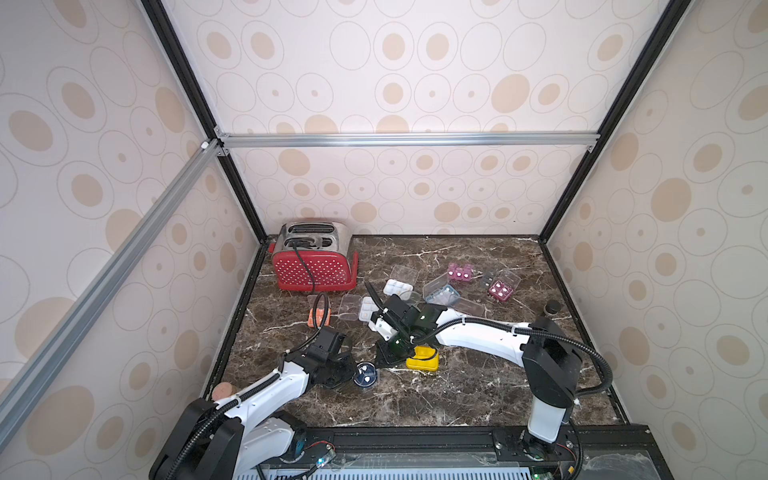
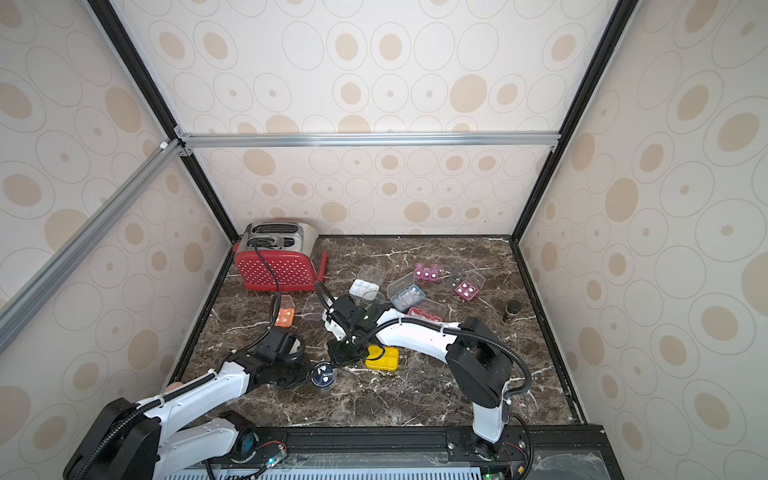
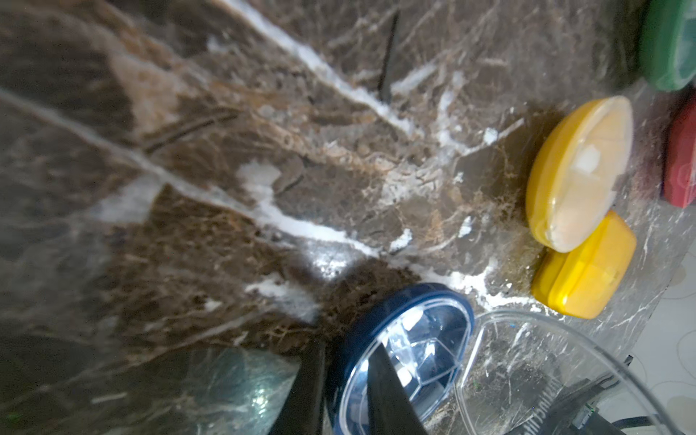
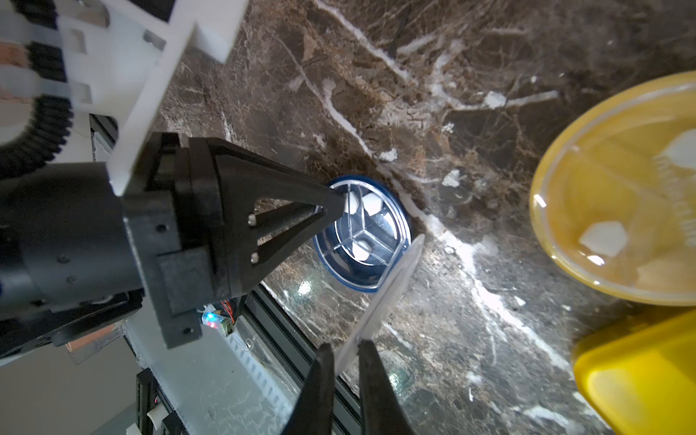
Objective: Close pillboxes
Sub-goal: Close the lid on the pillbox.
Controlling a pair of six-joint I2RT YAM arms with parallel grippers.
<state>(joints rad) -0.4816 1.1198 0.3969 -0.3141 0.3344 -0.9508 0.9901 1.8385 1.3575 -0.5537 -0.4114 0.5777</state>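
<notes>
One finger of my left gripper is inside the blue pillbox's rim (image 3: 348,384), so that gripper should open and move off the pillbox's rim before the clear lid (image 4: 391,293) comes down all the way.
A round blue pillbox (image 1: 365,376) (image 2: 323,375) lies near the front of the marble table, and its clear hinged lid (image 4: 391,290) (image 3: 527,376) stands up open. My left gripper (image 3: 346,354) (image 1: 347,372) is shut on the box's rim (image 3: 425,297), with one finger outside it and one inside. My right gripper (image 4: 344,348) (image 1: 384,359) is shut on the free edge of that lid. Beside them lie a closed round yellow pillbox (image 3: 580,173) (image 4: 617,188) and a yellow rectangular pillbox (image 1: 422,359) (image 3: 583,267).
More pillboxes lie behind the arms, several with raised lids: white (image 1: 397,286), orange (image 1: 320,318), light blue (image 1: 442,295), pink (image 1: 460,272), maroon (image 1: 500,289), red (image 2: 424,313), green (image 3: 670,45). A red dotted toaster (image 1: 313,262) stands back left. A dark jar (image 1: 552,308) stands at the right edge.
</notes>
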